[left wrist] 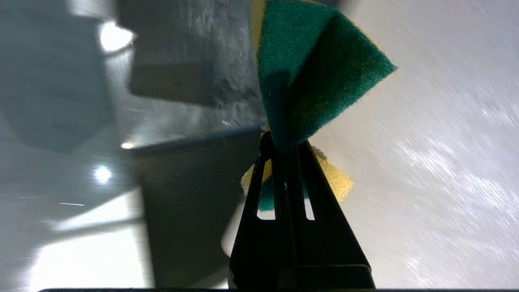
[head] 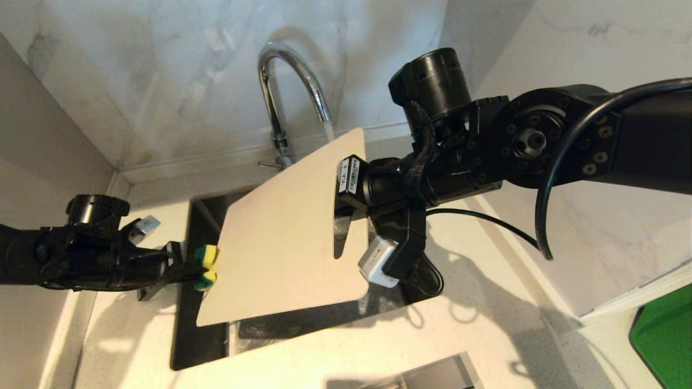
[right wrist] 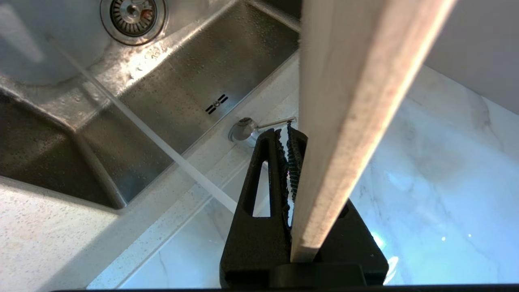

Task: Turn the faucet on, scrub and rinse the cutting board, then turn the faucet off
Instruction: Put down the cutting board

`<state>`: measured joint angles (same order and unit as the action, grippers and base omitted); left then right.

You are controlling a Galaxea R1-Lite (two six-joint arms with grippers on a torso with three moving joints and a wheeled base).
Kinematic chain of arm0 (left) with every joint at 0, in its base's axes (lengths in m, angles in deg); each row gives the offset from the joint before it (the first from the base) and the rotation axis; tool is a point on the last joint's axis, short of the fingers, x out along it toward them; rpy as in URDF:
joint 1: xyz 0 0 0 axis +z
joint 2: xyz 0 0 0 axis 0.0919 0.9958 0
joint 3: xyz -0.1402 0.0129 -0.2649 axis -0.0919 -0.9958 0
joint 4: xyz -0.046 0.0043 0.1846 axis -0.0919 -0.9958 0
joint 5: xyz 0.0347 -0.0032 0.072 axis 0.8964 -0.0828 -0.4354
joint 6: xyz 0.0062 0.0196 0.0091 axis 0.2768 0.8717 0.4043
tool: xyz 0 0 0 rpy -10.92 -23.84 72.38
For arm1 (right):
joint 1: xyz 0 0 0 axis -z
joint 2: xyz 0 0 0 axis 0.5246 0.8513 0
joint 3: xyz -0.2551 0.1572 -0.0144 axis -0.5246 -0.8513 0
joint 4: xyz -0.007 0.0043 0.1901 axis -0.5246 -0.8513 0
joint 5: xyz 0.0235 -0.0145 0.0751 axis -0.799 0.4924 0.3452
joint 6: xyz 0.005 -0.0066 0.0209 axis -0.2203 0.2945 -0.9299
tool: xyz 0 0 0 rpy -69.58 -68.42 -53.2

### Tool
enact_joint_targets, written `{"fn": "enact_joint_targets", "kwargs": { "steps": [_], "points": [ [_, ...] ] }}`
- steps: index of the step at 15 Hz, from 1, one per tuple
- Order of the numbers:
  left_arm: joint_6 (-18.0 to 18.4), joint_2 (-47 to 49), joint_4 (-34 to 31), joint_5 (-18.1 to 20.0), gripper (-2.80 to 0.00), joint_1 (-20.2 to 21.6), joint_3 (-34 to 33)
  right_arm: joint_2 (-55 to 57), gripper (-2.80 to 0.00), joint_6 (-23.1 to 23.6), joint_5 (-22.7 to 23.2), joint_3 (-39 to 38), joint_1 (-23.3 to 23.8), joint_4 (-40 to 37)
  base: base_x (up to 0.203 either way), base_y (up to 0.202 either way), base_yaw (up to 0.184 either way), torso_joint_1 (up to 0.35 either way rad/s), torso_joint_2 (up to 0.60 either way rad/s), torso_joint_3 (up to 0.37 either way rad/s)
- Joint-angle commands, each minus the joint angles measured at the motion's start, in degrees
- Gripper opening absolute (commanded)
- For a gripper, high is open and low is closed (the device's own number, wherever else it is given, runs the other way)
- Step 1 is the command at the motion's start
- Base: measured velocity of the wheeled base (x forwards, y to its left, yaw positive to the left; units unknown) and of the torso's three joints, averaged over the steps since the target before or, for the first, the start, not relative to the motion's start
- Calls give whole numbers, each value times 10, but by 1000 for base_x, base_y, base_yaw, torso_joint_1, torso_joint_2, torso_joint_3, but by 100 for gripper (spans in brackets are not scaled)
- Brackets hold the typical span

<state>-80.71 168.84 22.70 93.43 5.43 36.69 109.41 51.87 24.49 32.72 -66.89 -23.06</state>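
The robot's left gripper should sweep the sponge back across the cutting board (head: 297,195) toward its handle end, because the sponge is at the cutting board's edge (head: 212,267) above the sink.
The chrome faucet (head: 278,81) stands behind the sink, and water runs from its spout (head: 328,128) behind the far corner of the cutting board (head: 281,237). The pale board hangs tilted over the sink. My right gripper (head: 341,208) is shut on its handle end beside the slot. In the right wrist view the board's edge (right wrist: 357,101) runs along the right gripper (right wrist: 286,134), with the faucet base (right wrist: 243,130) and water stream (right wrist: 154,134) beyond. My left gripper (head: 186,268) is shut on a yellow-green sponge (head: 206,267) at the board's left edge. The left wrist view shows the sponge (left wrist: 312,69) pinched in the left gripper (left wrist: 284,146).
The steel sink (right wrist: 182,81) with its drain (right wrist: 133,12) lies under the board. Speckled white countertop (head: 486,324) surrounds it, with marble walls behind and to the right and a plain grey wall to the left. A green object (head: 665,335) sits at the far right and a metal edge (head: 432,375) at the front.
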Motion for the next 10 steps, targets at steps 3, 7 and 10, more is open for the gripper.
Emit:
{"fn": "enact_joint_targets", "kwargs": {
  "steps": [3,7,10],
  "points": [
    [10,-21,-8,11,-280,57,36,-1,-280,7,0,-5,1,-3,0,0,0,0,0,0],
    [-46,-84,-130,12,-280,5,219,0,-280,-2,0,-8,0,0,0,0,0,0,0,0],
    [-74,-99,-237,-1,-280,-125,351,-1,-280,-2,0,-7,0,0,0,0,0,0,0,0]
  ]
}}
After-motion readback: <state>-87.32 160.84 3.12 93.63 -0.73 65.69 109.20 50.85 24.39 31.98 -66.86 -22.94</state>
